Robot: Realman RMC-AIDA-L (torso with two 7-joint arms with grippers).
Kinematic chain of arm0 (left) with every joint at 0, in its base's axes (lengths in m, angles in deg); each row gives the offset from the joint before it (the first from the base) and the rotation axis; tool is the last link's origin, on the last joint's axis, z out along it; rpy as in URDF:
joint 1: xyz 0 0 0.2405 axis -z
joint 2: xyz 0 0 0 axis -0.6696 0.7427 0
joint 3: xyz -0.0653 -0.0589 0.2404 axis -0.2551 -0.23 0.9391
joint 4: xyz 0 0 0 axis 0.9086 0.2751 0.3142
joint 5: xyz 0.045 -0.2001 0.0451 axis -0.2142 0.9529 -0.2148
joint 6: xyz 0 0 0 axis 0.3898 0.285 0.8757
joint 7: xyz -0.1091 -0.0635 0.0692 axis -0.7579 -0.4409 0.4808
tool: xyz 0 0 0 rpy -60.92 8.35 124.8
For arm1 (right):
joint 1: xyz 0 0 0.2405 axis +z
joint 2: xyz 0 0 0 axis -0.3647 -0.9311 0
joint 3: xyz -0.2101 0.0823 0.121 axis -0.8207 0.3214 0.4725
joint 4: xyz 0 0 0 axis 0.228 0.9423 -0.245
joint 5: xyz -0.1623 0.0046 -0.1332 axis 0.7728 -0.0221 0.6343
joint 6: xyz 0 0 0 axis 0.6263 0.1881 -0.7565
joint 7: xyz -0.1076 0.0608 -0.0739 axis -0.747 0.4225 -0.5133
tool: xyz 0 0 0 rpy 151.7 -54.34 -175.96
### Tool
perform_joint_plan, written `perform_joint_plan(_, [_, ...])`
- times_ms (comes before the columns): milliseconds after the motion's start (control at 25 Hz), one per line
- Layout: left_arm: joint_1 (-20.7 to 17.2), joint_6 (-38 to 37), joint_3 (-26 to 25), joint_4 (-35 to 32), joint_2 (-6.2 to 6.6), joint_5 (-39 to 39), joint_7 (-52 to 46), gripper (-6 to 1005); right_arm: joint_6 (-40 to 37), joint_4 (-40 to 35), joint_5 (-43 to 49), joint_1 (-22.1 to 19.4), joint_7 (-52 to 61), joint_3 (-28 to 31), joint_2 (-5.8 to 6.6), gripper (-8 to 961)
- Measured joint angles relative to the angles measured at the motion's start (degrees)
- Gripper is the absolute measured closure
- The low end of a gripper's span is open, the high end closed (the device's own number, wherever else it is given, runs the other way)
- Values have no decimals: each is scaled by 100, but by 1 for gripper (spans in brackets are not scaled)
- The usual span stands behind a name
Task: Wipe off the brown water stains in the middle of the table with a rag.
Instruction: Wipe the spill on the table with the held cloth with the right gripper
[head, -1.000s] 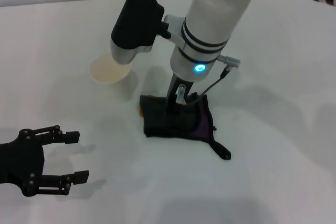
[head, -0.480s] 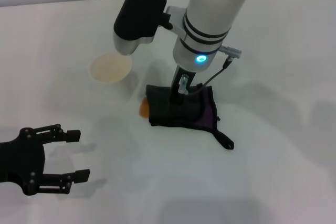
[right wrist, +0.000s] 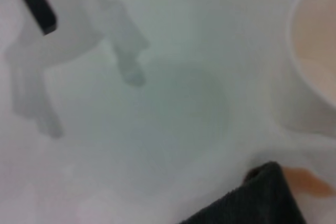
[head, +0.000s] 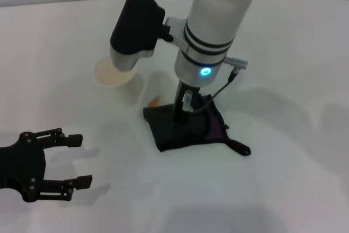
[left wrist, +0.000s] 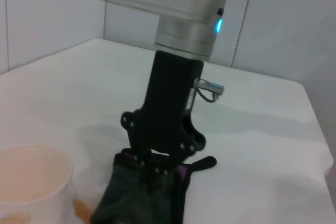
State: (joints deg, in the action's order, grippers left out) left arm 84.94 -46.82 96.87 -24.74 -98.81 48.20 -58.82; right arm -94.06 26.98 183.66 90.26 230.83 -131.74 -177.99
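The brown water stain is uncovered past the rag's far corner (head: 146, 112). My right gripper should push the rag away from me, over the stain (head: 155, 101) next to the cup.
My right gripper (head: 182, 114) points straight down and is shut on the rag (head: 188, 132), pressing it onto the table (head: 283, 178). The rag is dark with a purple lining and a thin black tail (head: 240, 147) trailing to the right. The brown water stain (head: 154, 101) is a small orange blot just beyond the rag's far left corner, uncovered. The left wrist view shows the right gripper (left wrist: 164, 167) in the rag (left wrist: 137, 199), with the stain (left wrist: 80, 209) beside it. The right wrist view shows a rag corner (right wrist: 254, 199) and the stain (right wrist: 307, 180). My left gripper (head: 86, 160) is open and empty at the front left.
A white paper cup (head: 115, 75) stands just left of the stain, close to the right wrist's black camera housing (head: 136, 25). It also shows in the left wrist view (left wrist: 31, 184) and the right wrist view (right wrist: 315, 61).
The right gripper dragged the rag to the right, then back toward the front. The stain, first at the rag's left edge, now lies bare beyond its far corner and looks smaller. The left arm stayed still.
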Motion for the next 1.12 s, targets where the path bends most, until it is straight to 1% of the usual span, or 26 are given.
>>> perform_joint_plan(240, [27,0,0,-1,-11,0,5,135,11,-69,-521,105,-15,-501,0,931])
perform_joint_plan(400, [34,0,0,-8,-18,0,6,135,47,-164,-659,136,-18,-648,-1,931])
perform_joint_plan(600, [31,0,0,-10,-24,0,6,135,164,-59,-618,144,-19,-642,0,931])
perform_joint_plan(800, [21,0,0,-11,-35,0,6,135,447,407,-590,297,-19,-641,0,931])
perform_joint_plan(1120, [15,0,0,-76,-31,2,-17,136,627,566,-572,402,-19,-643,0,931])
